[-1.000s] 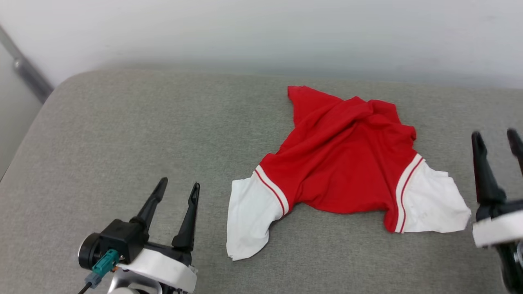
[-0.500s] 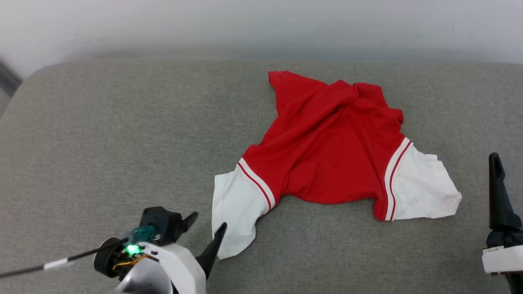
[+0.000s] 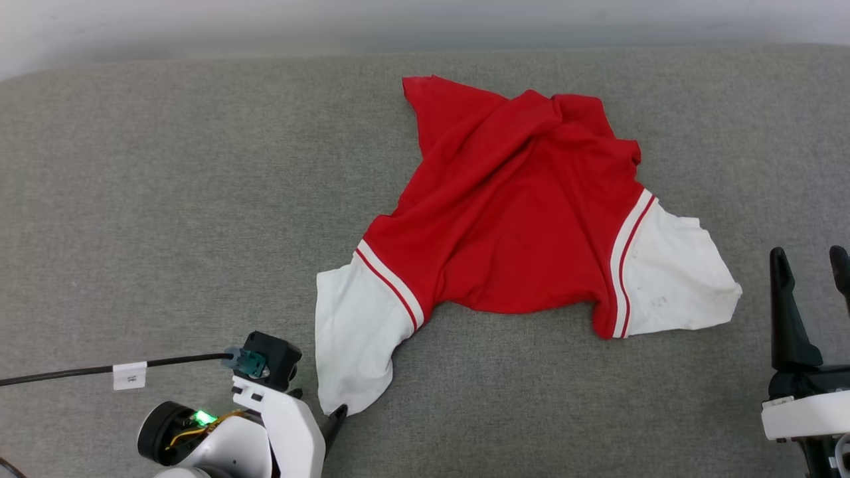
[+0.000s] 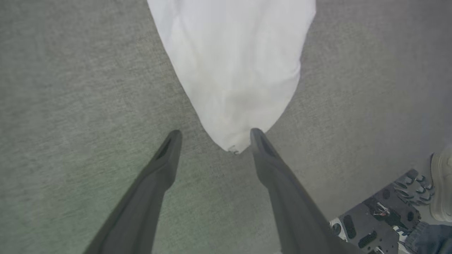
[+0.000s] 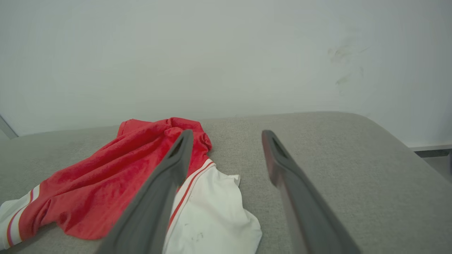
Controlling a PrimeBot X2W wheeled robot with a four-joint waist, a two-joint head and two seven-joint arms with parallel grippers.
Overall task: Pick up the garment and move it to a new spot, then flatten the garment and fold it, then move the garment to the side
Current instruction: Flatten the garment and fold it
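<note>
Loose folds are leaving slack between the garment's white sleeves. The red body will pull out straight between them when I raise both sleeves.
The garment, red with white sleeves and striped trim, lies crumpled on the grey cushion; its lettering is hidden. My left gripper is open and points down at the tip of the near white sleeve, whose corner lies between the two fingers. In the head view one left fingertip touches that sleeve's bottom corner. My right gripper stands open to the right of the other white sleeve, apart from it. From the right wrist, the right gripper has the garment to its left.
A black cable with a white tag runs to my left wrist. A pale wall rises behind the cushion. The left wrist view's lower right corner shows a dark base plate and a person's shoe beyond the cushion's edge.
The head camera has tilted down, shifting the whole picture. My left gripper has swung right and tipped down onto the near sleeve's corner. The garment lies as before.
</note>
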